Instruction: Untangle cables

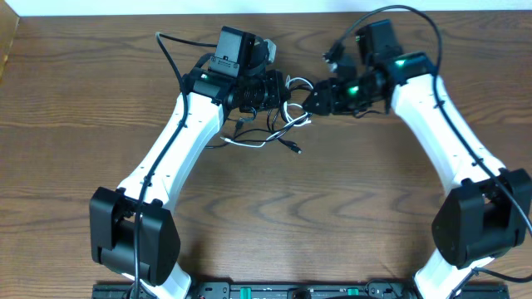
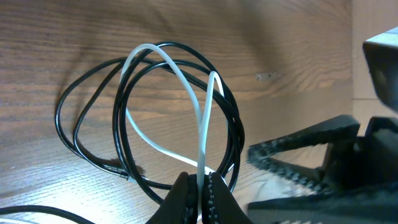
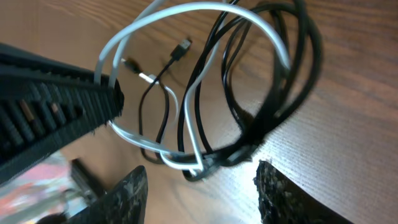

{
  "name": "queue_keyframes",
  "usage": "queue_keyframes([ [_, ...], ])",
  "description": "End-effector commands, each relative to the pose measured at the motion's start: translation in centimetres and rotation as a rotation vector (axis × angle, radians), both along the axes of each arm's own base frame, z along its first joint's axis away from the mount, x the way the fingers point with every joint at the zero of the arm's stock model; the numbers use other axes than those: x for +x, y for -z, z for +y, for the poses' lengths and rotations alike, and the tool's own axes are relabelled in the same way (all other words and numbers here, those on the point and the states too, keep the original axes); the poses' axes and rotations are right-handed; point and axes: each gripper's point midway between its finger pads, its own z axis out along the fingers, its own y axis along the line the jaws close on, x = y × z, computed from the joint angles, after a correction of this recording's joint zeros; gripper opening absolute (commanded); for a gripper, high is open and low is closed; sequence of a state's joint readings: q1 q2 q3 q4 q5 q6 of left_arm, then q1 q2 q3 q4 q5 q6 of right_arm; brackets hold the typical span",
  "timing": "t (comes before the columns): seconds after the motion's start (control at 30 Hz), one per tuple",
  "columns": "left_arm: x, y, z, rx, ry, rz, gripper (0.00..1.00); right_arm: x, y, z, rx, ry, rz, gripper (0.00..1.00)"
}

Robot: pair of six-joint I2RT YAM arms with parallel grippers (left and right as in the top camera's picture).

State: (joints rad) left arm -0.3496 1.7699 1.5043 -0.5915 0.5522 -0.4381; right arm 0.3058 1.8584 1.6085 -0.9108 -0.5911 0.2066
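The white cable in my left gripper still runs through the black loops (image 2: 220, 93), so my right gripper needs to grab the white loop (image 3: 249, 17) before my left gripper moves back.
The cables hang tangled above the wooden table between the two arms. In the left wrist view the white cable (image 2: 168, 68) runs in a tall loop through several black cable loops (image 2: 93, 102). My left gripper (image 2: 200, 185) is shut on the white cable, pinching it between both pads. My right gripper (image 3: 202, 193) is open just in front of the tangle, where the white cable (image 3: 186, 11) and black cables (image 3: 283, 74) cross, with nothing between its fingers (image 3: 127, 193). From overhead, the left gripper (image 1: 281, 93) and right gripper (image 1: 307, 103) face each other over the bundle (image 1: 287, 118).
Loose cable ends trail toward the front of the tangle, with a white stretch (image 1: 249, 143) and a small black plug (image 1: 295, 148). Two plug ends (image 3: 181, 46) lie beyond the loops. The left gripper's body (image 3: 50, 106) sits close at the left of the right wrist view.
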Motion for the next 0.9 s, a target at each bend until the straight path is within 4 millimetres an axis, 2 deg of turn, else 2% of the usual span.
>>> queue_keyframes([
  [0.0,-0.2,-0.7,-0.7,-0.045,0.009,0.017,0.07,0.9,0.9,0.1,-0.155,0.057,-0.070,0.50],
  [0.33,-1.5,-1.6,-1.9,-0.154,0.045,0.097,0.07,2.0,0.6,1.2,-0.221,-0.185,-0.310,0.36],
  [0.5,-1.7,-2.3,-1.8,-0.214,0.049,0.135,0.07,1.9,0.6,1.3,-0.247,-0.303,-0.386,0.37],
  [0.63,-1.7,-2.9,-1.4,-0.271,0.041,0.174,0.08,0.9,0.3,2.5,-0.179,-0.381,-0.398,0.37],
  [0.77,-1.4,-3.2,-0.7,-0.297,0.031,0.185,0.07,0.2,1.3,2.3,-0.175,-0.367,-0.346,0.36],
  [0.87,-1.0,-3.2,0.0,-0.299,0.014,0.182,0.07,-0.9,1.7,2.9,-0.113,-0.387,-0.303,0.36],
])
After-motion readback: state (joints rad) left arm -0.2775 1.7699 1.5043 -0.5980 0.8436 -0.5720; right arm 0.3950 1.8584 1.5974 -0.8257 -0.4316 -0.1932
